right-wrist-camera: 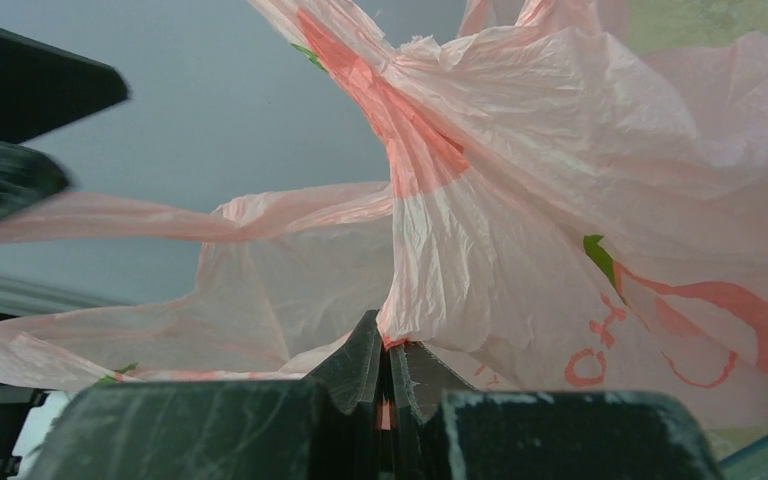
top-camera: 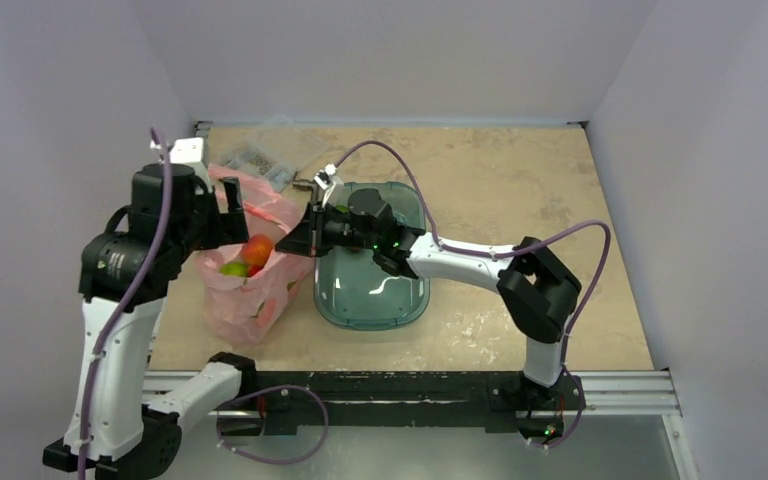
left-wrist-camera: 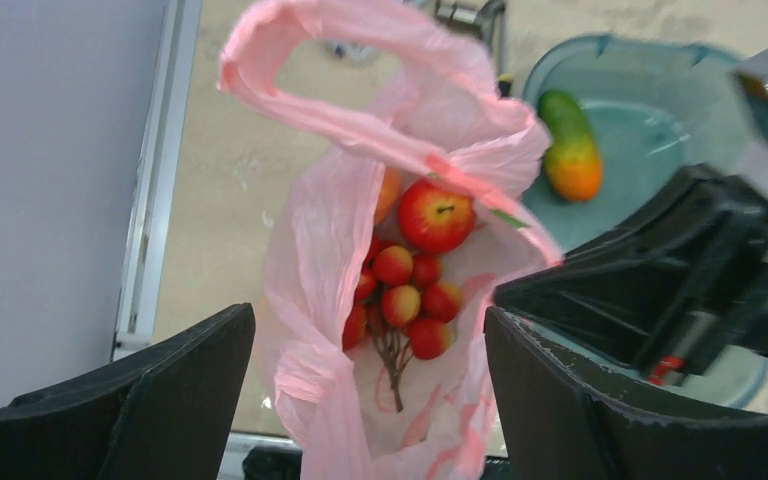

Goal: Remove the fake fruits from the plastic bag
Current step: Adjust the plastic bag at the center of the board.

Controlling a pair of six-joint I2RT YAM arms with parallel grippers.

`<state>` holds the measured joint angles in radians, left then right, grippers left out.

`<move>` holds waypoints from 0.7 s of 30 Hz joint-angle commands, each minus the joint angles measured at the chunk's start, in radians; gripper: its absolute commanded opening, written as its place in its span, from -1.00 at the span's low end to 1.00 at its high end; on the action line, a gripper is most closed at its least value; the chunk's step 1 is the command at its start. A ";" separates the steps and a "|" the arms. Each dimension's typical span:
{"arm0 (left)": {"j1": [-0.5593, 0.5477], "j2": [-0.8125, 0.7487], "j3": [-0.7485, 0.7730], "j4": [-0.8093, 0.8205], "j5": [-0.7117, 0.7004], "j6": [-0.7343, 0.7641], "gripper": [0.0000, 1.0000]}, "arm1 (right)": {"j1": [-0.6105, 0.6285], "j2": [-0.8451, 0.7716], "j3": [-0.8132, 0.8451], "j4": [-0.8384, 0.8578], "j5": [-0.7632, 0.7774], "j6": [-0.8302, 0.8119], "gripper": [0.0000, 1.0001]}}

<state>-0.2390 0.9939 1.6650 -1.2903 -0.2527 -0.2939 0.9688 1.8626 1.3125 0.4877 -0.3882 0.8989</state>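
The bunch of small red fruits (left-wrist-camera: 408,295) will come out all together when I lift it, because the thin stems (left-wrist-camera: 391,358) join into a shared stalk.
The pink plastic bag (top-camera: 250,285) stands at the table's left, mouth open. In the left wrist view the bag (left-wrist-camera: 310,260) holds a round red fruit (left-wrist-camera: 436,216), a bunch of small red fruits (left-wrist-camera: 400,300) and a peach-orange fruit (left-wrist-camera: 388,192). From above I see an orange-red fruit (top-camera: 257,249) and a green fruit (top-camera: 233,268) in it. My left gripper (left-wrist-camera: 370,400) is open above the bag's mouth, its fingers (left-wrist-camera: 175,390) either side of it. My right gripper (right-wrist-camera: 390,355) is shut on the bag's right rim (right-wrist-camera: 430,270); it also shows in the top view (top-camera: 295,240).
A teal see-through tub (top-camera: 372,290) stands right of the bag under my right arm, with a green-to-orange mango-like fruit (left-wrist-camera: 570,148) inside. A small clear parts box (top-camera: 260,158) lies at the back left. Walls close the left, back and right.
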 commanded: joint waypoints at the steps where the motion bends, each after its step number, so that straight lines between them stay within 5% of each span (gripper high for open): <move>1: 0.004 -0.019 -0.177 0.085 -0.086 0.061 0.72 | 0.002 -0.058 0.052 -0.027 -0.013 -0.073 -1.00; 7: 0.048 0.052 -0.380 0.114 -0.175 0.073 0.72 | 0.002 -0.061 0.056 -0.039 -0.017 -0.089 -1.00; 11: 0.089 0.060 -0.462 0.162 -0.069 0.057 0.56 | 0.002 -0.063 0.054 -0.038 -0.016 -0.092 -1.00; 17: 0.154 0.069 -0.506 0.197 0.016 0.040 -0.76 | 0.002 -0.059 0.061 -0.032 -0.011 -0.096 -1.00; 19: 0.195 -0.001 -0.516 0.251 0.053 0.013 -1.00 | 0.001 -0.042 0.077 -0.026 -0.014 -0.098 -1.00; 21: 0.232 -0.103 -0.531 0.330 0.086 -0.020 -1.00 | -0.002 -0.020 0.092 0.003 -0.023 -0.096 -1.00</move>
<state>-0.0711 1.0584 1.1458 -1.1172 -0.2474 -0.2550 0.9684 1.8584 1.3323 0.4305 -0.3889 0.8253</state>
